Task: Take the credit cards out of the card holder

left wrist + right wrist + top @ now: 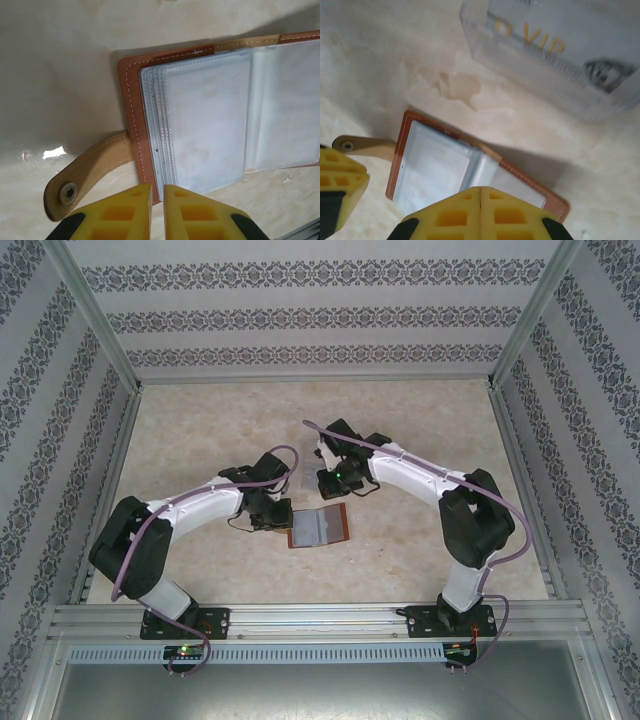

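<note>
The fanned edge of the clear pockets (161, 122) is exposed above the leather border, so the robot's right gripper should go next toward the pockets' near corner (168, 181) until it opens there.
The card holder (318, 526) lies open and flat on the table, reddish-brown leather with a tan strap tab (85, 172) and clear pockets. Pale credit cards (205, 125) show faintly through the stacked pockets of its left leaf. My left gripper (157, 186) is at the near corner of that leaf, its yellow fingers closed to a thin slit with table showing in it. It sits just left of the wallet (272, 523). My right gripper (480, 189) is shut, fingers pressed together with nothing between them, above the card holder's (435, 170) right leaf.
A clear plastic slotted tray (555, 65) stands just beyond the wallet, holding a card with gold "VIP" lettering (540, 42). A yellow finger of the left gripper (337, 187) shows beside the strap. Patterned walls enclose the beige table (200, 430).
</note>
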`<control>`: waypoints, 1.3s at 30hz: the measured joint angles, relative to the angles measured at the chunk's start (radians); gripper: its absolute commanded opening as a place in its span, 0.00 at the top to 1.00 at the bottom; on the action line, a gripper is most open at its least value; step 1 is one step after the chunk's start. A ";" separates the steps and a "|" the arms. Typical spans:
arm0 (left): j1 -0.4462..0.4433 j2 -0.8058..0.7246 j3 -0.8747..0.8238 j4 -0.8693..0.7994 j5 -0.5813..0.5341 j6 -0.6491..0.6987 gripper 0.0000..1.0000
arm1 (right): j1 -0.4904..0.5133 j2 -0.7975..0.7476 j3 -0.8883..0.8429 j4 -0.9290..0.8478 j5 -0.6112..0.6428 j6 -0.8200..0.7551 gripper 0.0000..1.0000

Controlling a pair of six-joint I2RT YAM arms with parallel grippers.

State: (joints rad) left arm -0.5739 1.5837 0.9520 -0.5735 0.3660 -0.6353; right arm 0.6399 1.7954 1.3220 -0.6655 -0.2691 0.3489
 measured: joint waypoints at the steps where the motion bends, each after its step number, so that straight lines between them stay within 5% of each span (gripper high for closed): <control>1: 0.000 0.009 0.000 0.003 0.002 0.000 0.87 | 0.000 -0.005 -0.021 0.007 -0.018 0.033 0.94; 14: 0.000 0.063 0.000 0.055 0.054 0.000 0.91 | 0.092 -0.023 -0.185 0.182 -0.143 0.327 0.92; 39: 0.005 0.077 -0.123 0.232 0.174 -0.058 0.95 | 0.129 -0.007 -0.243 0.364 -0.159 0.525 0.77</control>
State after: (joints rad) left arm -0.5690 1.6604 0.8291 -0.3416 0.5400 -0.6930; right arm 0.7689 1.7885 1.0786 -0.3012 -0.4278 0.8738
